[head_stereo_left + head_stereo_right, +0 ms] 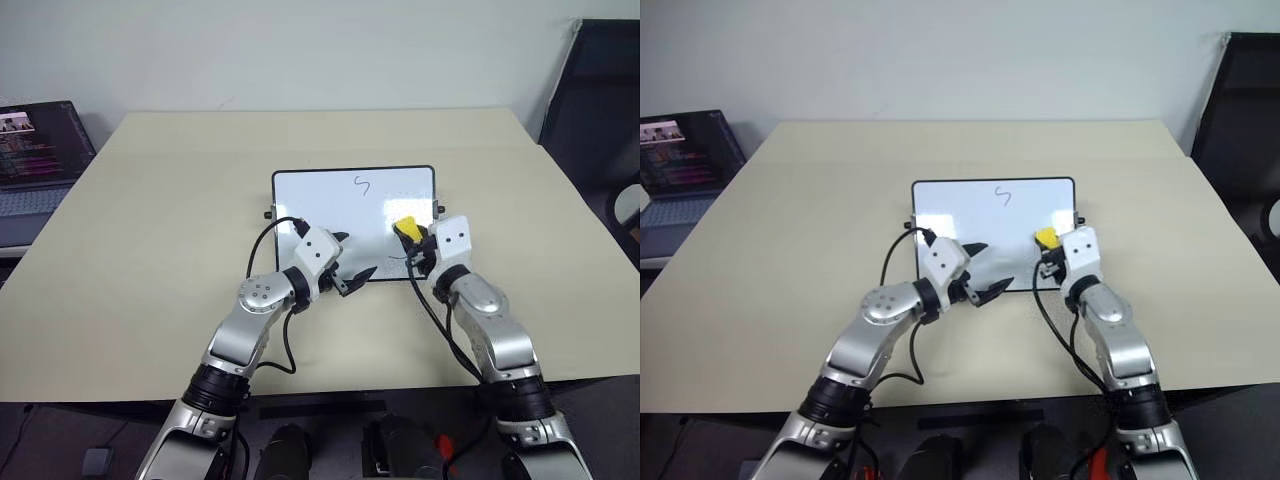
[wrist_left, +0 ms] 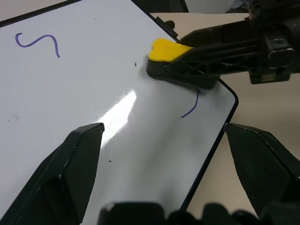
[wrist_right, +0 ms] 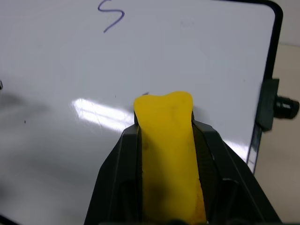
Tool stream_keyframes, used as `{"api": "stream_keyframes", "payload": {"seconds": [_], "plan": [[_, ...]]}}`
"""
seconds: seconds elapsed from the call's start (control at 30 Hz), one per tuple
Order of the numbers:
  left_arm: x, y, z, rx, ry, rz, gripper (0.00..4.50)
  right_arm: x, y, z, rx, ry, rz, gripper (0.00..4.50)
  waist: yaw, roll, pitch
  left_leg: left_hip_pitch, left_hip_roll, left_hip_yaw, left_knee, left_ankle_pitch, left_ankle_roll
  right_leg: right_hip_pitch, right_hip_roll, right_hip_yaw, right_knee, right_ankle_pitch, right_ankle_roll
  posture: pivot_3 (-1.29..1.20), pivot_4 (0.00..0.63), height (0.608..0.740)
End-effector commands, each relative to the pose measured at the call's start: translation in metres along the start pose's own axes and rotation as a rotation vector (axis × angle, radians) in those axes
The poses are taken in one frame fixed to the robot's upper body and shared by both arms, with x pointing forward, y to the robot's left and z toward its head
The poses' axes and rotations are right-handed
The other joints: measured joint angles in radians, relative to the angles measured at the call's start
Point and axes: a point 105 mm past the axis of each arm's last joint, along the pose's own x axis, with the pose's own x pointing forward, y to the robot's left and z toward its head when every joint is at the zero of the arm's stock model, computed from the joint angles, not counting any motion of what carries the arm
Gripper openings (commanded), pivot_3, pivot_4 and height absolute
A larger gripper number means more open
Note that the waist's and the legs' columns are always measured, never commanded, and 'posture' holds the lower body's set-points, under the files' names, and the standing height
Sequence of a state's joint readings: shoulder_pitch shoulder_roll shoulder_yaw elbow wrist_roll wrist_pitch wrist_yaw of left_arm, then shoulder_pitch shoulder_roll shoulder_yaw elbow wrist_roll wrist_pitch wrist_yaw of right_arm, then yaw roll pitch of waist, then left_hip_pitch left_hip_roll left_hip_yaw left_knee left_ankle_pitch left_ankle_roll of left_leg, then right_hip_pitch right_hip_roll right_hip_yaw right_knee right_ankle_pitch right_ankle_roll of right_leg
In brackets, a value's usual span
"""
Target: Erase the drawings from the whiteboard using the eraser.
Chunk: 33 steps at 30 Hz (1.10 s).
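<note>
I should pull the eraser back over the short curved stroke (image 2: 193,105) with my right gripper, toward the whiteboard's near edge (image 2: 213,146), because that stroke is on the eraser's near side.
The whiteboard (image 1: 330,205) lies flat on the table, black-framed and glossy white. One of the drawings, an S-shaped squiggle (image 1: 362,185), sits near its far edge. A second short curved stroke (image 2: 191,105) lies by the near right corner, just beside the eraser (image 1: 405,230). My right gripper (image 1: 410,240) is shut on the eraser (image 3: 168,159), whose yellow top faces up, low over the right part of the board. My left gripper (image 1: 353,255) stands open over the board's near edge, with nothing between its fingers (image 2: 84,159).
The beige table (image 1: 150,250) has free room all around the board. A laptop (image 1: 35,150) stands off the table's left side and a black chair (image 1: 600,100) at the far right. A small black knob (image 3: 286,107) sticks out at the board's right side.
</note>
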<state>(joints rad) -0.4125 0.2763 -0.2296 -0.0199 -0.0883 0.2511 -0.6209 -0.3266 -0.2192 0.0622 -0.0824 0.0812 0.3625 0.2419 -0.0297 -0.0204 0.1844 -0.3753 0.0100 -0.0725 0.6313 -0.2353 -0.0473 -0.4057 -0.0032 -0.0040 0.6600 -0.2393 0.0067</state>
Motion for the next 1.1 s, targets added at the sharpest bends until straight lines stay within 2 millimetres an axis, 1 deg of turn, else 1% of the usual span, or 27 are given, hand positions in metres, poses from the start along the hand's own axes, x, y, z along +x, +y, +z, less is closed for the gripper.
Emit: {"api": "stream_keyframes", "payload": {"seconds": [0.03,0.17,0.27,0.37,0.43,0.53,0.7,0.83,0.97,1.1], "plan": [[0.002,0.004,0.011,0.029,-0.041,0.009,4.5,-0.006,-0.005,-0.011,0.0,0.058,-0.014,1.13,-0.001,0.0,0.0,0.0,0.0,0.0,0.0,0.0,0.0,0.0,0.0,0.0,0.0,0.0,0.0,0.0,0.15,0.74],[0.003,0.004,0.011,0.029,-0.042,0.006,4.5,-0.006,-0.01,-0.005,-0.005,0.048,-0.028,1.13,0.0,0.0,0.0,0.0,0.0,0.0,0.0,0.0,0.0,0.0,0.0,0.0,0.0,0.0,0.0,0.0,0.15,0.74],[0.004,0.005,0.012,0.028,-0.044,0.005,4.5,0.002,-0.014,0.013,0.007,-0.025,-0.045,1.13,-0.001,0.0,0.0,0.0,0.0,0.0,0.0,0.0,0.0,0.0,0.0,0.0,-0.001,0.0,0.0,0.0,0.15,0.74],[0.005,0.006,0.012,0.029,-0.046,0.007,4.5,0.01,-0.015,0.029,-0.002,-0.092,-0.044,1.13,-0.001,0.0,0.0,0.0,0.0,0.001,0.0,0.0,0.0,0.0,0.0,0.001,-0.001,0.0,0.0,0.0,0.15,0.74],[0.005,0.007,0.012,0.03,-0.046,0.009,4.5,0.016,-0.013,0.036,0.001,-0.121,-0.041,1.13,-0.001,0.0,0.0,0.0,0.0,0.001,0.0,0.0,0.0,0.0,0.0,0.001,-0.001,0.0,0.0,0.0,0.15,0.74],[0.005,0.009,0.013,0.032,-0.046,0.011,4.5,0.024,-0.009,0.04,0.019,-0.135,-0.035,1.13,-0.003,0.0,0.0,-0.002,0.0,0.001,-0.001,0.0,0.0,-0.002,0.001,0.001,-0.001,0.0,0.0,0.0,0.15,0.74],[0.004,0.01,0.012,0.034,-0.043,0.016,4.5,0.03,-0.002,0.036,0.002,-0.118,-0.012,1.13,0.0,0.0,0.0,-0.005,0.0,0.001,-0.001,0.0,0.0,-0.005,0.0,0.002,-0.001,0.0,0.0,0.0,0.15,0.74],[0.002,0.012,0.012,0.033,-0.041,0.026,4.5,0.029,-0.002,0.023,-0.02,-0.06,-0.01,1.13,-0.001,0.0,0.0,-0.004,0.0,0.002,-0.001,0.0,0.0,-0.004,0.0,0.004,-0.001,0.0,0.0,0.0,0.15,0.74],[0.0,0.013,0.011,0.034,-0.038,0.028,4.5,0.022,-0.003,0.017,-0.026,-0.037,-0.003,1.13,-0.001,0.0,0.0,-0.003,0.0,0.002,-0.001,0.0,0.0,-0.004,0.001,0.007,0.0,0.0,0.0,0.0,0.15,0.74],[0.001,0.013,0.011,0.032,-0.037,0.03,4.5,0.013,0.0,0.009,-0.026,-0.017,0.006,1.13,-0.001,0.0,0.0,-0.003,0.0,0.004,-0.001,0.0,0.0,-0.004,0.001,0.009,0.0,0.0,0.0,0.0,0.15,0.74]]}}
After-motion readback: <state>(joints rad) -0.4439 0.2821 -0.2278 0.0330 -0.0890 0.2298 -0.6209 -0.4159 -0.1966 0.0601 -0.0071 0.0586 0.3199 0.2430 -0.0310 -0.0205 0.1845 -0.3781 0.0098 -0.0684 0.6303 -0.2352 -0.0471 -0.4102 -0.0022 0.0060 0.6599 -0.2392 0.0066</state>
